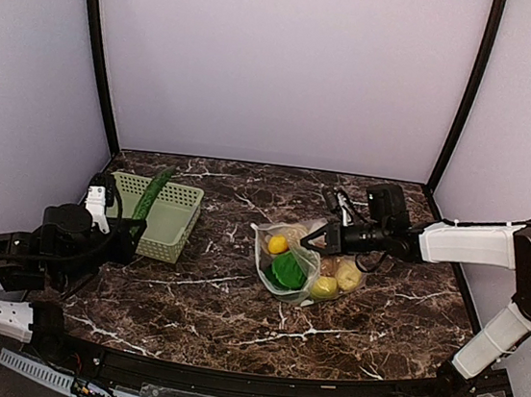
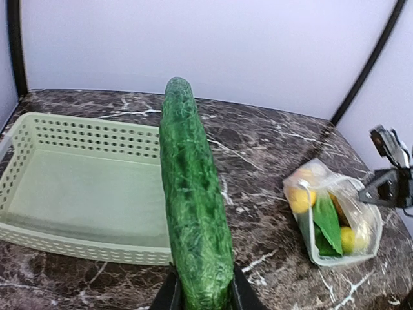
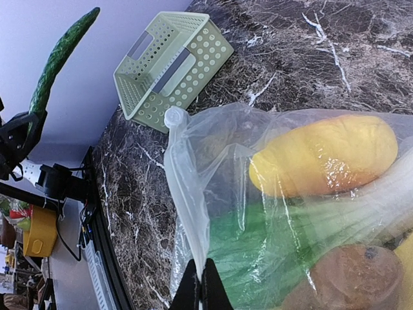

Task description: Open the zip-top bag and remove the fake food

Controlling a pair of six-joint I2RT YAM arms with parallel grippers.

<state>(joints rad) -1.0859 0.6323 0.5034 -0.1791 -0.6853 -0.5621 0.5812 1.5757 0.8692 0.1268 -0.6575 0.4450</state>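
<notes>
The cucumber (image 1: 153, 194) is clear of the bag and the basket's bottom (image 1: 168, 220) is open, so the robot's left gripper keeps going over the basket and lets go inside the basket's rim.
The zip-top bag (image 1: 304, 261) lies mid-table with its mouth held up; it also shows in the left wrist view (image 2: 335, 216). Inside it is fake food: a yellow lemon piece (image 1: 278, 245), a green leafy piece (image 1: 288, 271) and more yellow pieces (image 1: 324, 287). The right wrist view shows a yellow piece (image 3: 322, 155), the green piece (image 3: 277, 245) and a brown one (image 3: 352, 278). My right gripper (image 1: 325, 237) (image 3: 204, 284) is shut on the bag's whitish zip strip (image 3: 187, 187). My left gripper (image 1: 130, 232) (image 2: 202, 294) is shut on a long green cucumber (image 2: 193, 194) beside the basket.
A pale green slotted basket (image 1: 178, 217) (image 2: 77, 187) stands at the left, with nothing in it. The cucumber (image 1: 154, 195) sticks up past its far edge. The basket also shows in the right wrist view (image 3: 171, 64). Dark marble table, white walls behind.
</notes>
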